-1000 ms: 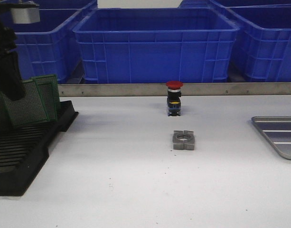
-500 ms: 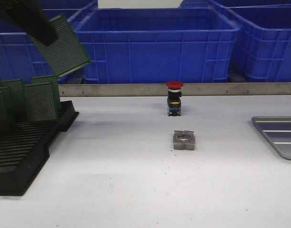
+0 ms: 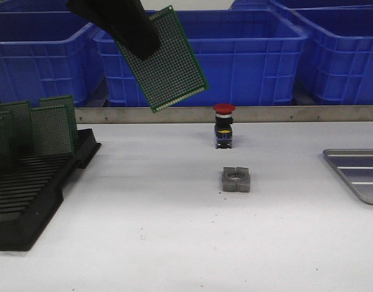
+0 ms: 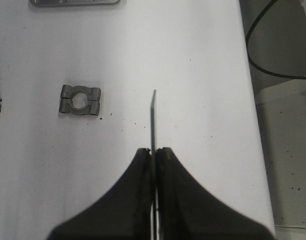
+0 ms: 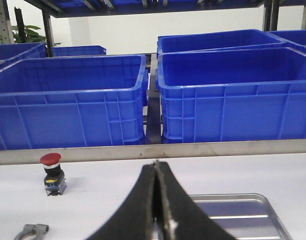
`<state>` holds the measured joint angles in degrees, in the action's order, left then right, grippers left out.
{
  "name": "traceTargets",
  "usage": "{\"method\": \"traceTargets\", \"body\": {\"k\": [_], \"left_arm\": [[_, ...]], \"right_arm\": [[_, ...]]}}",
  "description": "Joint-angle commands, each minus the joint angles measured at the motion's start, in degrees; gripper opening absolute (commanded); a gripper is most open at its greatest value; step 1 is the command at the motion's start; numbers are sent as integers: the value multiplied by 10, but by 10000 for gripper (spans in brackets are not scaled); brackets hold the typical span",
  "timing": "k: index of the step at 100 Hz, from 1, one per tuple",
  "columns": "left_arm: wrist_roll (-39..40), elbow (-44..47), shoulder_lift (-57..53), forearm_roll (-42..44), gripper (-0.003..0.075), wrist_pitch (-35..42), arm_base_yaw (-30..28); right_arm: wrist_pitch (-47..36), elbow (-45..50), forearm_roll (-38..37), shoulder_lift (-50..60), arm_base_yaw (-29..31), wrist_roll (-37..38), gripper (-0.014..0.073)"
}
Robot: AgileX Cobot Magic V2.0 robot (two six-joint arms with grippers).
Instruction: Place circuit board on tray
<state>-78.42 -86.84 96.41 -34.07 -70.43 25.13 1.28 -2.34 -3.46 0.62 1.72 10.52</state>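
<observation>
The tray (image 3: 359, 174) is far across from my left gripper, so my left gripper should keep the circuit board steady while my right gripper grips its free edge (image 3: 196, 73).
My left gripper (image 3: 137, 36) is shut on a green perforated circuit board (image 3: 168, 61) and holds it tilted, high above the table left of centre. In the left wrist view the board (image 4: 153, 120) shows edge-on, pinched between the black fingers (image 4: 138, 170). The silver-grey tray (image 3: 359, 173) lies at the table's right edge, far from the board; it also shows in the left wrist view (image 4: 75, 2) and in the right wrist view (image 5: 252, 220). My right gripper (image 5: 156, 167) is shut and empty, high above the tray's near side; it is not seen in the front view.
A black slotted rack (image 3: 28, 194) at the left holds several green boards (image 3: 52, 131). A red-capped push button (image 3: 223, 126) and a grey metal clamp block (image 3: 236, 180) stand mid-table. Big blue bins (image 3: 201, 55) line the back behind a metal rail.
My left gripper has lifted the circuit board out of the rack and carried it up and to the right. The right gripper's earlier state is not shown.
</observation>
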Motion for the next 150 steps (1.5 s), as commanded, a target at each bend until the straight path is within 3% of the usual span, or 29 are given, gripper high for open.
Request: {"method": "traceTargets", "body": {"k": [1,19,33,59,69,88,95,106,115,127,150], "left_arm": [[7,-16,-28,-35,-18,-25,6],[7,-16,-28,-35,-18,-25,6],[7,-16,-28,-35,-18,-25,6],[7,-16,-28,-35,-18,-25,6],[7,-16,-28,-39,-18,-25,6],[7,-16,-28,-46,-18,-25,6],[7,-16,-28,-46,-18,-25,6],[7,-16,-28,-46,-18,-25,6],[7,-16,-28,-46,-18,-25,6],[7,-16,-28,-46,-18,-25,6],[7,-16,-28,-46,-18,-25,6]], "right_arm": [[21,-69,3,-9,0,14,-68],[209,-208,3,-94,0,14,-68],[308,-299,3,-177,0,14,-68],[329,-343,3,-245,0,14,-55],[332,-343,3,-247,0,14,47],[340,-343,11,-247,0,14,402],[340,-343,20,-247,0,14,456],[331,-343,44,-250,-1,2,457],[320,-343,98,-267,-3,-57,457],[320,-346,218,-322,-3,-201,457],[385,-382,535,-465,-3,-589,457]]}}
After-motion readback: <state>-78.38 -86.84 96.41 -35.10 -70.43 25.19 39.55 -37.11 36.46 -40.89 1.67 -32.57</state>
